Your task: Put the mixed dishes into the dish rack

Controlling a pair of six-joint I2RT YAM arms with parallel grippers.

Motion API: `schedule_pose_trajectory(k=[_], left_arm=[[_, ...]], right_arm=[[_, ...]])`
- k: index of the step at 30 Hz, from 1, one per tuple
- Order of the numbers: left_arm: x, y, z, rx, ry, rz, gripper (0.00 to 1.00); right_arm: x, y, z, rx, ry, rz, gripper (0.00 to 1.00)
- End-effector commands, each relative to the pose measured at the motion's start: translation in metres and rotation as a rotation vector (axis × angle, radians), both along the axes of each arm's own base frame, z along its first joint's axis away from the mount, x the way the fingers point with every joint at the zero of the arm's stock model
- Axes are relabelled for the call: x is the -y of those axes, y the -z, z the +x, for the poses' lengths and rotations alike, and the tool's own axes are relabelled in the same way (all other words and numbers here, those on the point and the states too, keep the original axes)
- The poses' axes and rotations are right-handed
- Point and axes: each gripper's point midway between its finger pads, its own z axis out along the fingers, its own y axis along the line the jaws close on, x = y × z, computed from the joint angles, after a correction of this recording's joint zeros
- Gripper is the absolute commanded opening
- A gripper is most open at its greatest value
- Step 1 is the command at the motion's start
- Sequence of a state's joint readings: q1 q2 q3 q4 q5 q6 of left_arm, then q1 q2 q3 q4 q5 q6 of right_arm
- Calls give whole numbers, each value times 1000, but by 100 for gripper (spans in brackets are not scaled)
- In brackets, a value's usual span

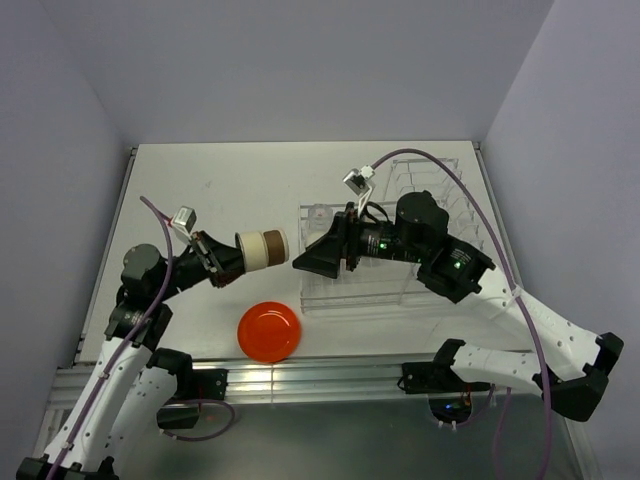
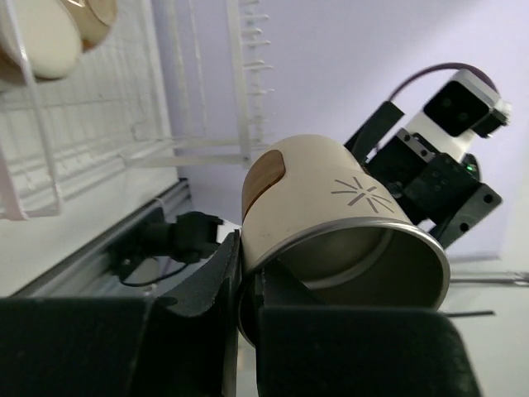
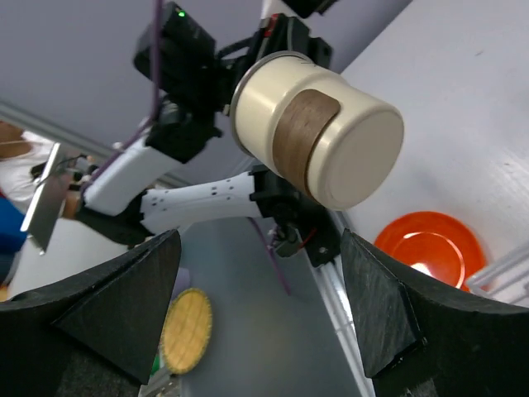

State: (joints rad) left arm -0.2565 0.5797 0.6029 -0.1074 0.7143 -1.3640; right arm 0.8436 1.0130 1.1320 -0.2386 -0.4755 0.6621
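Note:
My right gripper should keep moving in, since the cup's free base (image 1: pixel 286 246) faces its open fingers, until they span the cup's brown band (image 1: pixel 274 247), and then close.
My left gripper (image 1: pixel 236 256) is shut on the rim of a cream cup with a brown band (image 1: pixel 262 247) and holds it sideways above the table. In the left wrist view the cup (image 2: pixel 331 211) is pinched at its rim, one finger (image 2: pixel 207 281) outside and one inside. My right gripper (image 1: pixel 302 262) is open and empty, facing the cup's base from the right, a short gap apart. In the right wrist view the cup (image 3: pixel 318 136) hangs beyond my open fingers (image 3: pixel 124 306). The orange-red plate (image 1: pixel 269 330) lies flat on the table below. The clear dish rack (image 1: pixel 420 290) is under the right arm.
Cream cups with brown bands rest in the rack's basket (image 2: pixel 107 124). A small clear glass (image 1: pixel 318 213) stands at the rack's back left corner. The plate also shows in the right wrist view (image 3: pixel 430 248). A metal rail (image 1: pixel 300 375) runs along the table's near edge.

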Motion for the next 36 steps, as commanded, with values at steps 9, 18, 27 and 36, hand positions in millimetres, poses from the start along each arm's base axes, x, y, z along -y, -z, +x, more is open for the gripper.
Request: schedule_pose_trajectory(k=[9,18,27,36], left_arm=[[0,-61,-51,140,181,-315,0],[-2,-52,-56,124,177,-333,0],[-1,-46,-55,113,178,-334,0],[-1,-41,-55,103,182,-342,0]], right_arm=[[-20,-27,-16,17,-158,144,86],[-46,-33,-14,11,-201,185,86],[-69,-49,-28,-1,-291,248,86],[-87,-56,-41,-13,-347,272,82]])
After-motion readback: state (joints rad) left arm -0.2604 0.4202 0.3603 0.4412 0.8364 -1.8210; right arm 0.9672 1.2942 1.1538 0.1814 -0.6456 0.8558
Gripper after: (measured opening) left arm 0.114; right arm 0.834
